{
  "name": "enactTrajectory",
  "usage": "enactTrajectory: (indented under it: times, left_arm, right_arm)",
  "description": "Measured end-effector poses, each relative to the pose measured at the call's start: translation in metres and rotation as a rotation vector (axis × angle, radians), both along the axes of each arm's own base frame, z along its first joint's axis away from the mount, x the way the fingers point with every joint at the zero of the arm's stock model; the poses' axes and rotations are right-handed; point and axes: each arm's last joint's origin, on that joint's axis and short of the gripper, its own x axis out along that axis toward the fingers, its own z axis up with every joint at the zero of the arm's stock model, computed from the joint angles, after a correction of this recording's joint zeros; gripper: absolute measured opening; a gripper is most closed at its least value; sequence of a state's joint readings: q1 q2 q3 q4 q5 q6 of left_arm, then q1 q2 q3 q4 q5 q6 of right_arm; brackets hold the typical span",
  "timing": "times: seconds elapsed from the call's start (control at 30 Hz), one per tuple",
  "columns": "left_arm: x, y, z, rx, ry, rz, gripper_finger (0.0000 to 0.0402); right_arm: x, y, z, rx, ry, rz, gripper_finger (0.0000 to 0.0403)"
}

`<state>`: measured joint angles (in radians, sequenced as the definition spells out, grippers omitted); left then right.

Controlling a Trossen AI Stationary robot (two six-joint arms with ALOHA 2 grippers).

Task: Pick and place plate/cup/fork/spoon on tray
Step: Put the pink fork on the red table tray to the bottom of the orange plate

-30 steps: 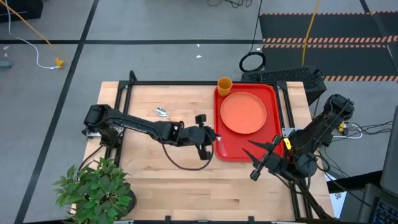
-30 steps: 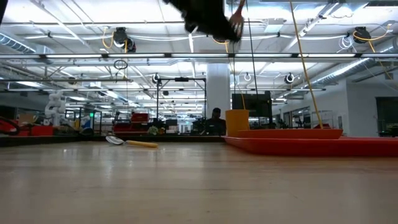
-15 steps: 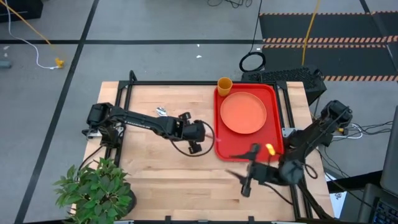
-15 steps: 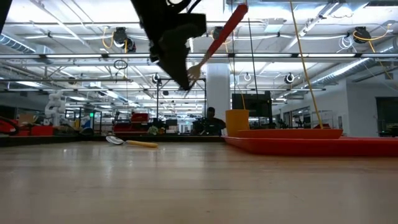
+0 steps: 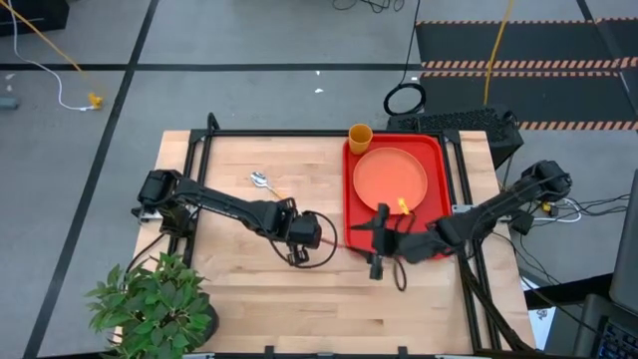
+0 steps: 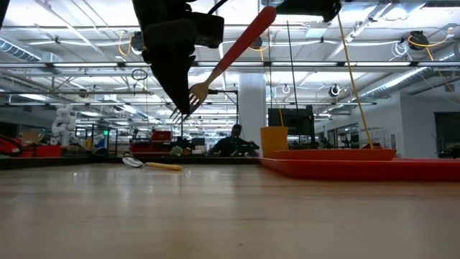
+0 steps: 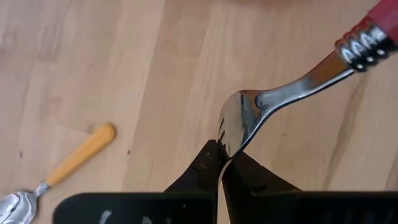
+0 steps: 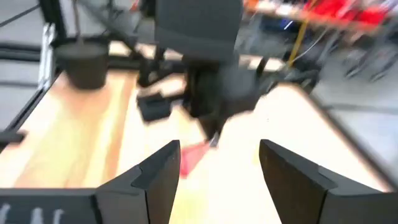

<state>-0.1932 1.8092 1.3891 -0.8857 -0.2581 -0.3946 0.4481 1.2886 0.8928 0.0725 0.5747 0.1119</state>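
I should take the loose end of the fork's handle [image 6: 267,16] with my right gripper and lay the fork in the tray, because my left gripper is holding the fork's metal head [image 6: 199,94].
My left gripper [image 5: 315,236] hangs above the wooden table, just left of the red tray [image 5: 439,150], shut on the fork [image 6: 230,50]. The fork slants up, its pinkish-red handle [image 7: 385,18] toward the tray. My right gripper [image 5: 377,239] is open over the tray's near left corner and faces the handle's free end [image 8: 191,155]; I cannot tell whether it touches. The salmon-orange plate [image 5: 391,179] lies in the tray. The orange cup [image 5: 360,137] stands at the tray's far left corner. The spoon [image 5: 264,182] lies flat on the wood. My left gripper pinches the fork's metal head [image 7: 231,134] between its two fingertips, which come from above and point down. The fork is lifted clear of the table. Its tines [image 6: 195,92] are low and its handle [image 6: 259,18] slants up toward the table's right.
A potted plant [image 5: 155,299] stands at the table's near left corner. A black frame rail [image 5: 299,134] runs along the far edge. Bare wood lies near and left of the tray. A person [image 6: 233,140] sits in the room behind the table.
My left gripper has gone toward the table's left and near edges and has come down, still shut on the fork, which has tipped until its tines point down and its handle slants up. My right gripper has swung from the near right toward the left, up to the fork's handle.
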Motion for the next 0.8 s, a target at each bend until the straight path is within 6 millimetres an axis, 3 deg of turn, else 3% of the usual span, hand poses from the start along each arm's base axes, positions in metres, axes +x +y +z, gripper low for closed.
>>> enactTrajectory:
  times: [0.17,0.43,0.63,0.8]
  left_arm:
    - [0.000,0.001,0.000,-0.006,-0.002,0.022,0.0012]
    - [0.000,0.001,0.000,-0.010,-0.004,0.035,0.0010]
    - [0.000,0.002,0.000,-0.008,-0.004,0.032,0.0008]
    - [0.000,0.003,0.000,-0.006,-0.002,0.030,0.0012]
  right_arm:
    - [0.017,-0.010,-0.019,0.058,0.088,0.075,0.0210]
    - [0.033,-0.008,-0.033,0.035,0.082,0.120,0.0194]
    - [0.034,-0.008,-0.028,0.014,0.038,0.125,0.0131]
    - [0.033,-0.009,-0.026,-0.018,0.033,0.107,0.0056]
